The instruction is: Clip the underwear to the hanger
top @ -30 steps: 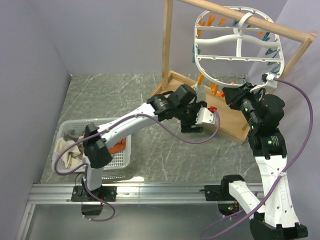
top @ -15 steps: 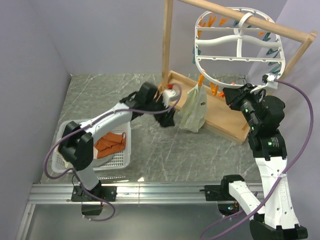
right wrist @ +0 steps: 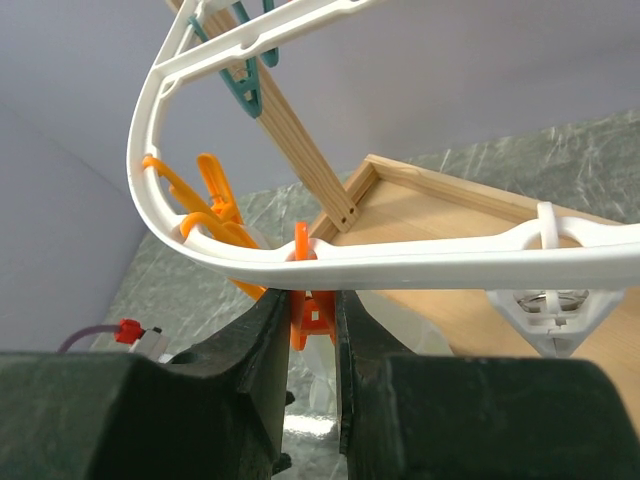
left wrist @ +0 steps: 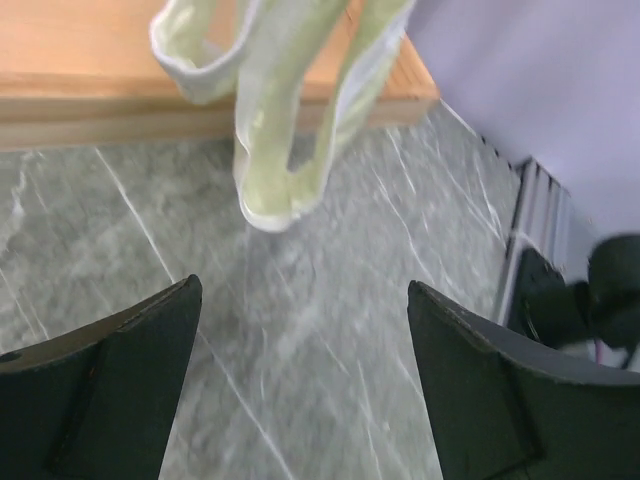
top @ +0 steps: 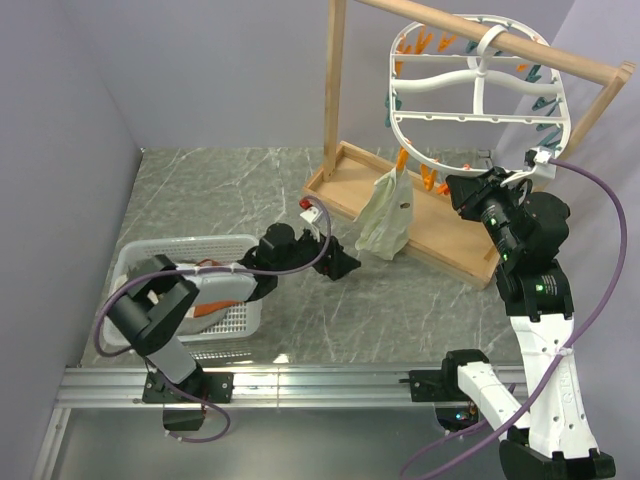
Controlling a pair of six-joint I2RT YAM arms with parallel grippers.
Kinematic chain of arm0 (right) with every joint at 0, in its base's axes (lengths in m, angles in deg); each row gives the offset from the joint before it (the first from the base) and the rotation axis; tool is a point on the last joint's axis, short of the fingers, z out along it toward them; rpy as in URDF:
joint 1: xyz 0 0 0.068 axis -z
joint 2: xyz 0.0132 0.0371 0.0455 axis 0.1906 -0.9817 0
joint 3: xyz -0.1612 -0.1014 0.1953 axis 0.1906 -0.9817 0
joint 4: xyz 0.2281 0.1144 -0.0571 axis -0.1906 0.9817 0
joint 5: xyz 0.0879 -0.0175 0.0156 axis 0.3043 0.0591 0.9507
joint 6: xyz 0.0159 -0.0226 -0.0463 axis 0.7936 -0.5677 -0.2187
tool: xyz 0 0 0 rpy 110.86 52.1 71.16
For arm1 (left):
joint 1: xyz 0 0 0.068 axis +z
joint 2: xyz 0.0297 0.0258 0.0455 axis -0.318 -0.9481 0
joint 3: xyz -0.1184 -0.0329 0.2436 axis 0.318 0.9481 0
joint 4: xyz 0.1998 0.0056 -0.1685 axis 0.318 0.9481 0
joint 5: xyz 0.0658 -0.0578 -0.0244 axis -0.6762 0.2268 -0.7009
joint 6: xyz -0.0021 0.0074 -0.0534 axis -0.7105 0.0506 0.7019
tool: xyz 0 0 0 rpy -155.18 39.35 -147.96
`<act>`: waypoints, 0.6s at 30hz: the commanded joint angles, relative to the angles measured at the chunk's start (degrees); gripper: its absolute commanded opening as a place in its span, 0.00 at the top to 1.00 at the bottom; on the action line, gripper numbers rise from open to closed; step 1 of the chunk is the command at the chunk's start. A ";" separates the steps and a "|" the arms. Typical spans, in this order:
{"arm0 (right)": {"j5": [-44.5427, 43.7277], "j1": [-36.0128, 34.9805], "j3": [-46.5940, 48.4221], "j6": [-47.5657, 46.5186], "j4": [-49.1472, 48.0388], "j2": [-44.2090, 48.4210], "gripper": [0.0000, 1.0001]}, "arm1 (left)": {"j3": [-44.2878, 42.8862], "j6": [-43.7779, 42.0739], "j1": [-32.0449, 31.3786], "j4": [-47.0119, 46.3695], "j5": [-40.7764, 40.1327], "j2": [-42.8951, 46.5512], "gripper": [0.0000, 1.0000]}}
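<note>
The underwear will stay hanging from the orange clothespin (top: 402, 160) when I pull its limp lower edge (top: 379, 248), because its top narrows into that clothespin above it.
The pale cream-yellow underwear (top: 388, 215) hangs limp from the lower rim of the white oval hanger (top: 475, 90), its bottom over the table, just past the front edge of the wooden base. My left gripper (top: 340, 262) sits low over the table, left of and below it, open and empty. In the left wrist view the underwear (left wrist: 280, 100) dangles ahead of my left gripper (left wrist: 300, 385), well apart. My right gripper (right wrist: 312, 330) is shut on an orange clothespin (right wrist: 312, 315) under the hanger rim (right wrist: 420, 265). I cannot tell which pin holds the cloth.
The wooden frame stand has an upright post (top: 335, 90) and a tray-like base (top: 450, 240) beneath the hanger. A white basket (top: 140, 262) at the left holds an orange-rust cloth (top: 218, 300) and pale cloths. Walls close in on the left and back.
My left gripper let go of the underwear, swung away left and dropped low toward the basket, its jaws widening. The underwear now hangs on its own. The right arm has not moved.
</note>
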 commanded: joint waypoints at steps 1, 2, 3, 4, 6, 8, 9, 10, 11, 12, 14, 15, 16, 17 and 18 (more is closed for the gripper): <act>-1.17 0.26 0.47 0.01 -1.90 -0.06 1.00 | 2.22 3.59 -2.45 -19.13 -7.10 -2.99 0.10; -1.26 0.26 0.56 -0.08 -1.99 -0.14 1.00 | 2.57 2.28 -3.50 -22.46 -7.38 -3.70 0.10; -1.17 0.26 0.73 -0.34 -1.90 -0.23 1.00 | 2.84 2.09 -3.86 -24.06 -7.29 -5.62 0.10; -1.34 0.35 0.99 -0.34 -1.81 -0.41 1.00 | 2.93 2.43 -4.21 -25.03 -7.47 -6.59 0.10; -1.35 0.26 1.43 -0.26 -1.46 -0.58 1.00 | 2.58 4.63 -4.92 -27.57 -8.78 -8.61 0.10; -1.34 0.26 1.79 -0.08 -1.37 -0.76 1.00 | 2.49 5.86 -6.23 -30.39 -10.53 -11.43 0.11; -1.43 0.26 1.88 -0.08 -1.37 -0.76 1.00 | 2.14 5.78 -6.85 -32.84 -11.33 -12.31 0.11; -1.35 0.26 2.05 -0.08 -1.20 -0.85 1.00 | 1.88 5.78 -7.46 -33.73 -12.55 -13.97 0.11; -1.43 0.26 2.23 0.01 -0.94 -1.02 1.00 | 1.44 6.39 -8.51 -34.18 -14.48 -14.86 0.11; -1.43 0.26 2.49 0.01 -0.59 -1.11 1.00 | 0.65 7.09 -8.87 -35.05 -15.54 -16.52 0.12; -1.52 0.35 2.84 -0.08 -0.41 -1.11 1.00 | -0.58 8.68 -9.84 -36.02 -16.69 -18.02 0.12; -1.61 0.26 2.84 -0.08 -0.32 -1.11 1.00 | -0.85 8.77 -10.10 -37.07 -18.78 -19.60 0.12; -1.61 0.35 3.02 -0.17 -0.06 -1.11 1.00 | -1.29 8.77 -10.37 -37.69 -19.24 -20.39 0.12; -1.70 0.35 3.19 -0.17 0.12 -1.20 1.00 | -1.81 8.51 -10.54 -38.22 -19.68 -21.19 0.12; -1.70 0.35 3.19 -0.34 0.38 -1.20 1.00 | -2.95 8.24 -10.55 -38.57 -20.21 -22.41 0.12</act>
